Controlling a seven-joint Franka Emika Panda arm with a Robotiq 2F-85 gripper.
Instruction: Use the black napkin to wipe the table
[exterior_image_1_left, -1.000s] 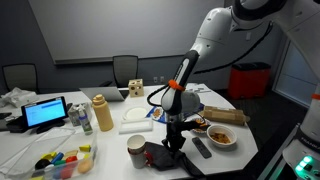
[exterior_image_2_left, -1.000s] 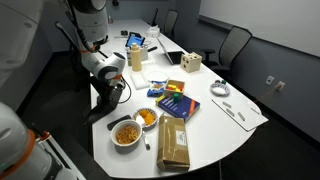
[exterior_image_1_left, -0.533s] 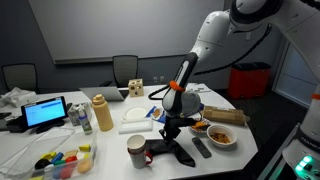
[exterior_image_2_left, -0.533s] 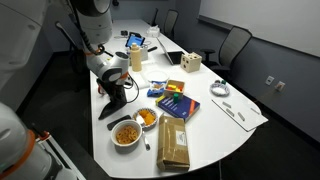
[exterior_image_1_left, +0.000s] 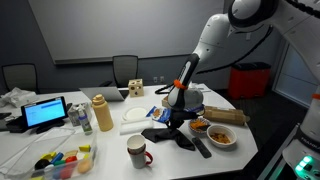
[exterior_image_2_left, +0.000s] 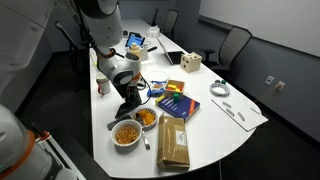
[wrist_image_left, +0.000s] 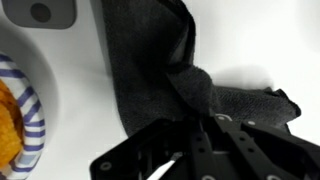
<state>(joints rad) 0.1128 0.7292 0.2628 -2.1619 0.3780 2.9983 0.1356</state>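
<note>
The striped bowl of food (exterior_image_2_left: 148, 117) is next to the black napkin, so next my gripper pulls the napkin back toward the white mug (exterior_image_1_left: 137, 151) along the table.
The black napkin (exterior_image_1_left: 170, 137) lies spread on the white table (exterior_image_1_left: 110, 147), dragged under my gripper (exterior_image_1_left: 176, 127). In the wrist view the napkin (wrist_image_left: 160, 70) is bunched between my jaws (wrist_image_left: 198, 125), which are shut on it and hold part of it above the table top. In an exterior view the gripper (exterior_image_2_left: 130, 101) stands low over the napkin (exterior_image_2_left: 124, 109) near the table's edge, beside the food bowls.
A white mug (exterior_image_1_left: 137, 151), a remote (exterior_image_1_left: 201, 147) and striped bowls of food (exterior_image_1_left: 221, 135) sit close around the napkin. A mustard bottle (exterior_image_1_left: 102, 114), a laptop (exterior_image_1_left: 45, 112) and coloured blocks (exterior_image_1_left: 62, 162) stand further off. A cardboard box (exterior_image_2_left: 174, 146) and book (exterior_image_2_left: 176, 102) lie nearby.
My gripper has dragged the napkin across the table, away from the mug and toward the food bowls. The napkin now lies stretched out flatter behind it.
</note>
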